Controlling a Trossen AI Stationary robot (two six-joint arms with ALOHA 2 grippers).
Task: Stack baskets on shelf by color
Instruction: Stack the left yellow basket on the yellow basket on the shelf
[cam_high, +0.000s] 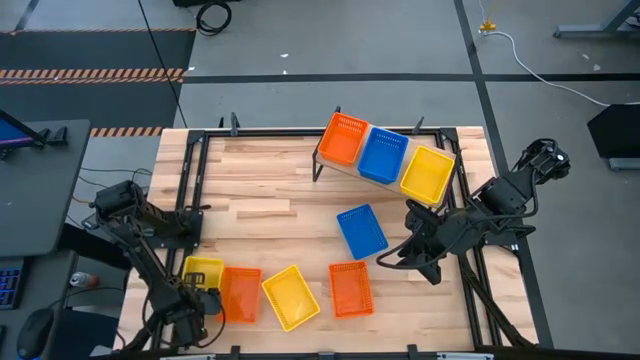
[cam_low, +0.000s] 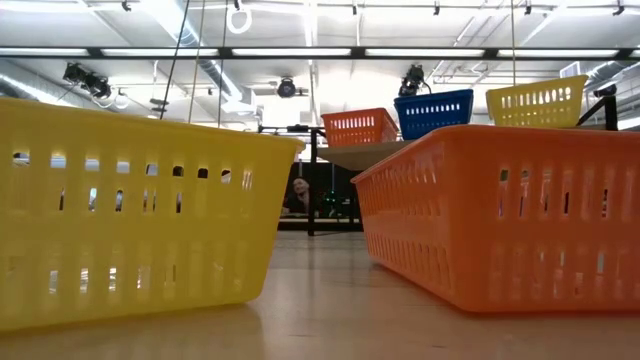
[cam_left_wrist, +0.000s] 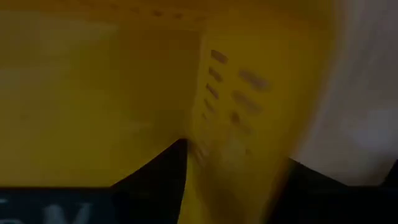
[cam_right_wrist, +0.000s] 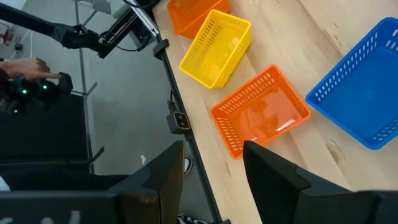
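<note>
My right gripper is unable to reach the yellow basket at the near corner (cam_high: 205, 269), so next my left gripper lifts it toward the middle (cam_high: 317, 240) and passes it over.
On the shelf (cam_low: 345, 155) stand an orange basket (cam_high: 343, 138), a blue one (cam_high: 383, 155) and a yellow one (cam_high: 427, 172), side by side. On the tabletop lie a blue basket (cam_high: 362, 230), an orange one (cam_high: 350, 288), a yellow one (cam_high: 291, 297), a second orange one (cam_high: 240, 294) and a yellow one (cam_high: 203, 270) at the near left corner. My left gripper (cam_high: 205, 298) is open at this last basket's near wall, one finger on each side of the wall (cam_left_wrist: 242, 124). My right gripper (cam_high: 400, 255) is open, above the table right of the loose blue basket. My left gripper comes from above at the near-left yellow basket, with one finger (cam_left_wrist: 168, 168) inside and the other (cam_left_wrist: 323, 186) outside its wall. I cannot tell whether the fingers touch the wall. The basket rests on the table.
Black frame rails (cam_high: 190, 190) run along the table's left, right and far sides. Bare wood (cam_high: 270, 190) lies between the shelf and the near row of baskets. A person's hand (cam_right_wrist: 28, 65) shows beyond the table's edge in the right wrist view.
</note>
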